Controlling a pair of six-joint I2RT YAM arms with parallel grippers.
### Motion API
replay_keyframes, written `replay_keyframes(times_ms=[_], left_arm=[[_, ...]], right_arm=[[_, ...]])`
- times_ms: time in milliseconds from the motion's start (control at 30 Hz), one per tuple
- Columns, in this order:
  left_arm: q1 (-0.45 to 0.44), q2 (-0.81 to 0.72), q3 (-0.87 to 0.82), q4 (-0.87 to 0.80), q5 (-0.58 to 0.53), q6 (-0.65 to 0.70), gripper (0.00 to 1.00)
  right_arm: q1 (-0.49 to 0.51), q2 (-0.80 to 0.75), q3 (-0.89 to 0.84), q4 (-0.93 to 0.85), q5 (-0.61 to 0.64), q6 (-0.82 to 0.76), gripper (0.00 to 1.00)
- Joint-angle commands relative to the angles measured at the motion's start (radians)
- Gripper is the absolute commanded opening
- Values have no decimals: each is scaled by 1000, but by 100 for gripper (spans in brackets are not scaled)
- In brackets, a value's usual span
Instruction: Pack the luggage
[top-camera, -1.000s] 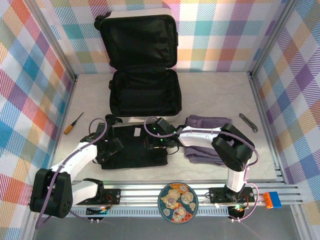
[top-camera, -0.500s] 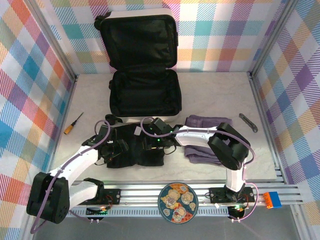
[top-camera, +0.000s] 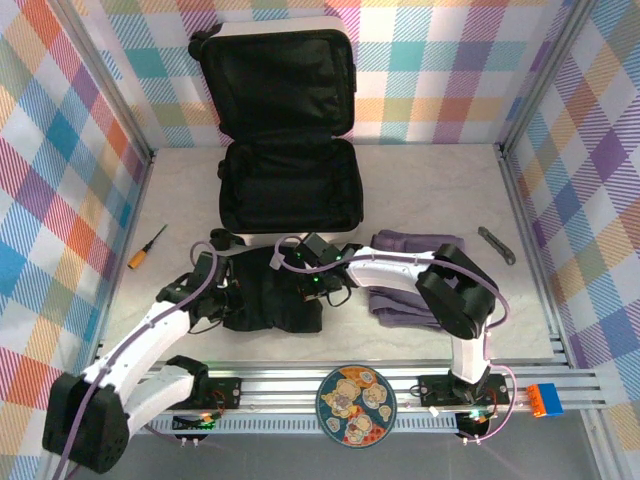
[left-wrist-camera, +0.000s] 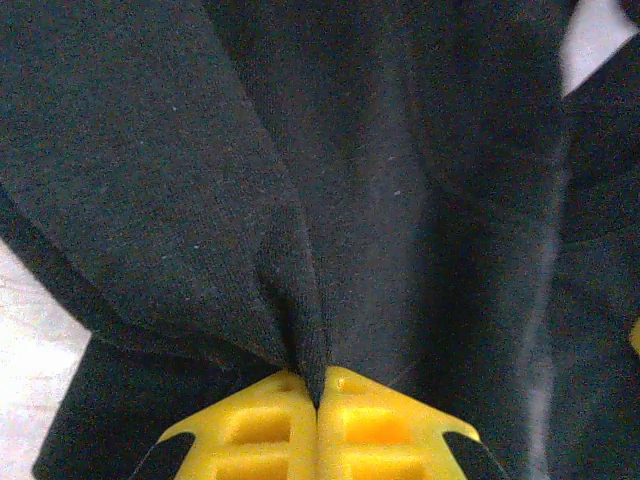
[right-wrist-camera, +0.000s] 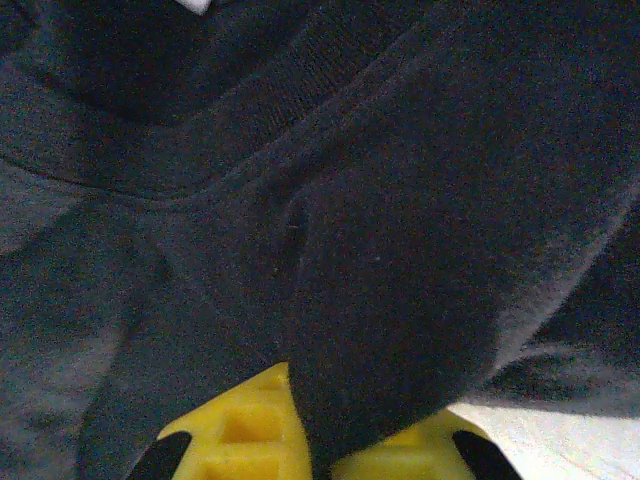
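The black garment lies bunched between the robot's left gripper and right gripper. Both grippers should pick it up, pull it out wide and lay it flat before packing it.
The luggage lies open at the back of the table, its white shell lined in black, lid propped against the rear wall. In front of it the folded black garment is bunched between both arms. My left gripper is shut on a pinched fold of that black cloth, its yellow fingers pressed together. My right gripper is shut on the same garment from the other side, with thick cloth between its yellow fingers.
A folded purple-grey garment lies right of the black one, under the right arm. A screwdriver lies near the left wall and a small grey tool near the right. A round patterned plate sits on the front rail, an orange-and-blue block at the rail's right end.
Both grippers have closed on the black garment from its two sides. The cloth has gathered inward and narrowed between them.
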Motion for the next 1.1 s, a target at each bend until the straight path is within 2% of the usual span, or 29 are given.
replay_keyframes(times_ms=[0, 267, 433, 733, 900, 1067], left_arm=[[-13, -91, 62, -94, 12, -16, 0], [-23, -198, 226, -244, -14, 1, 0], [-24, -223, 325, -262, -14, 11, 0], [-23, -63, 510, -205, -43, 74, 0], [-23, -50, 456, -168, -34, 59, 0], [-24, -59, 361, -126, 7, 36, 0]], right_arm=[[10, -101, 54, -91, 2, -102, 0], [-11, -245, 110, -175, -33, -175, 0], [-62, -298, 170, -210, -72, -212, 0], [-204, -265, 308, -213, -160, -259, 0], [-213, -233, 330, -251, -204, -269, 0], [-213, -265, 205, -218, -265, -221, 0]])
